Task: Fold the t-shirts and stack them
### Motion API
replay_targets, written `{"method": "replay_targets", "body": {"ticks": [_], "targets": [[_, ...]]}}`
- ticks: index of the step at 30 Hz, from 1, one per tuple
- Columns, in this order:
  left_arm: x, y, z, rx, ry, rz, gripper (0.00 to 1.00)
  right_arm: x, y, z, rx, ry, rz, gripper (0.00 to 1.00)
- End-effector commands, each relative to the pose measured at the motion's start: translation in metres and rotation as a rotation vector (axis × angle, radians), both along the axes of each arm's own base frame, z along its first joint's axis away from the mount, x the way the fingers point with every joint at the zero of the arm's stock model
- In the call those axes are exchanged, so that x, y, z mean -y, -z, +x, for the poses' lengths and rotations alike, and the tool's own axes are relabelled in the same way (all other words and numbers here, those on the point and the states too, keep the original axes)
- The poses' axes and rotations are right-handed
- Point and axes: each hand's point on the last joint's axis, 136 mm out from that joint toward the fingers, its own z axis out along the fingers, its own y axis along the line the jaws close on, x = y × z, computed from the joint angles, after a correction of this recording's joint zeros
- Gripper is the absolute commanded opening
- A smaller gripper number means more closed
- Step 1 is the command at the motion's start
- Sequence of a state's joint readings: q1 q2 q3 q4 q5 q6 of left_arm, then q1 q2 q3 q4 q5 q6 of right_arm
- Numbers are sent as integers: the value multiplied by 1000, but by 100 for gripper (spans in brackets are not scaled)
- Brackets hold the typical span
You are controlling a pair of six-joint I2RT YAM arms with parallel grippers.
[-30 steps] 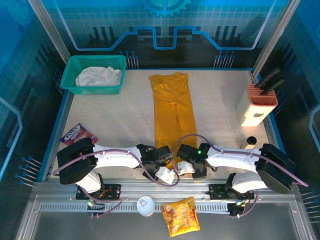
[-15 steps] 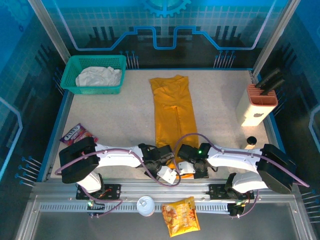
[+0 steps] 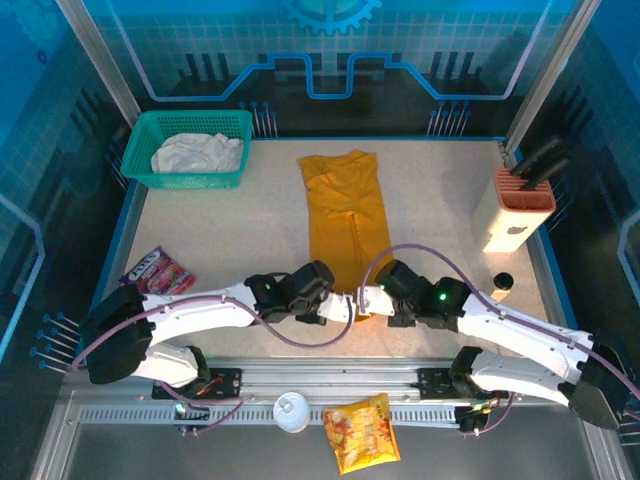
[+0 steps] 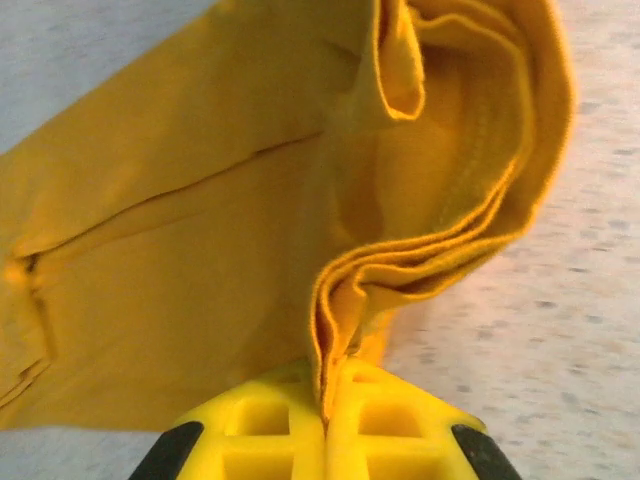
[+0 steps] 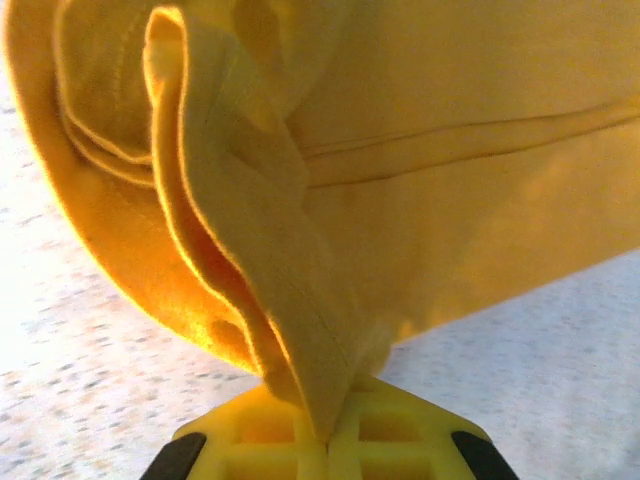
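The mustard t-shirt lies straight and both grippers pinch its corners (image 4: 338, 315), so my left gripper keeps carrying the t-shirt's hem forward until it lies over the t-shirt's middle (image 3: 346, 220).
The mustard t-shirt (image 3: 345, 215) lies as a long narrow strip down the middle of the table, collar end far. Its near hem is lifted off the table, pinched at both corners. My left gripper (image 3: 338, 306) is shut on the left corner, where layered cloth edges (image 4: 380, 270) run down between its yellow fingers (image 4: 260, 430). My right gripper (image 3: 368, 300) is shut on the right corner, and the folded hem (image 5: 250, 250) bunches above its fingers (image 5: 400, 440). The off-white t-shirt (image 3: 197, 154) lies crumpled in the teal basket (image 3: 190, 178) at the far left.
A cream knife block with a salmon top (image 3: 515, 208) stands at the right edge, a small black cap (image 3: 502, 281) in front of it. A purple snack packet (image 3: 157, 270) lies at the left. An orange packet (image 3: 362, 431) and a white lid (image 3: 291, 411) rest on the front rail.
Both grippers have moved away from the front edge toward the far side with the shirt's near hem, shortening the flat strip. Both arms have stretched out.
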State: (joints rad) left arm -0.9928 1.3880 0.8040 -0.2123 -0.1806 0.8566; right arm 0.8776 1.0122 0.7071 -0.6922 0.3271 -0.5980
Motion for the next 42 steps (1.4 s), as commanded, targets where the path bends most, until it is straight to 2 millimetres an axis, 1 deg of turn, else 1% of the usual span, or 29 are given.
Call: {"method": "replay_targets", "body": {"ticks": [1,4,10,12,14,17,19,24,30,36,37,38,39,40,41,42], "targets": [[3,-40,40,69,-127,-116,0,-6,-26,35,105,23,35,0],[-6,-48,69,74,-202,-132,0,-10,-34,65,144,70,55,0],[-22,-52,126,78,-347,-158,0,-9,-42,137,240,221,60,0],[-25,-49,140,74,-383,-155,0,-8,-41,160,275,266,53,0],[-28,-42,154,68,-413,-140,0,-8,-35,181,301,297,53,0],[-30,-31,170,63,-450,-125,0,-10,-26,207,334,335,74,0],[-29,-23,179,56,-459,-128,0,-11,-17,220,340,357,78,0],[-24,-3,198,55,-466,-128,0,-9,8,242,343,416,61,0],[-14,16,214,68,-440,-124,0,-4,31,257,337,491,44,0],[-10,23,226,76,-435,-138,1,-3,34,266,356,532,49,0],[-9,23,226,74,-434,-140,8,-2,33,267,361,539,52,0],[-9,24,227,73,-436,-143,19,-2,32,269,366,547,56,5],[-9,23,227,76,-440,-147,28,-2,30,271,373,557,63,16],[-9,22,227,75,-442,-149,38,-1,28,273,379,567,70,32],[-10,20,227,79,-449,-155,45,0,24,275,389,580,80,47],[-11,17,228,86,-456,-161,51,0,20,277,402,593,93,55]]}}
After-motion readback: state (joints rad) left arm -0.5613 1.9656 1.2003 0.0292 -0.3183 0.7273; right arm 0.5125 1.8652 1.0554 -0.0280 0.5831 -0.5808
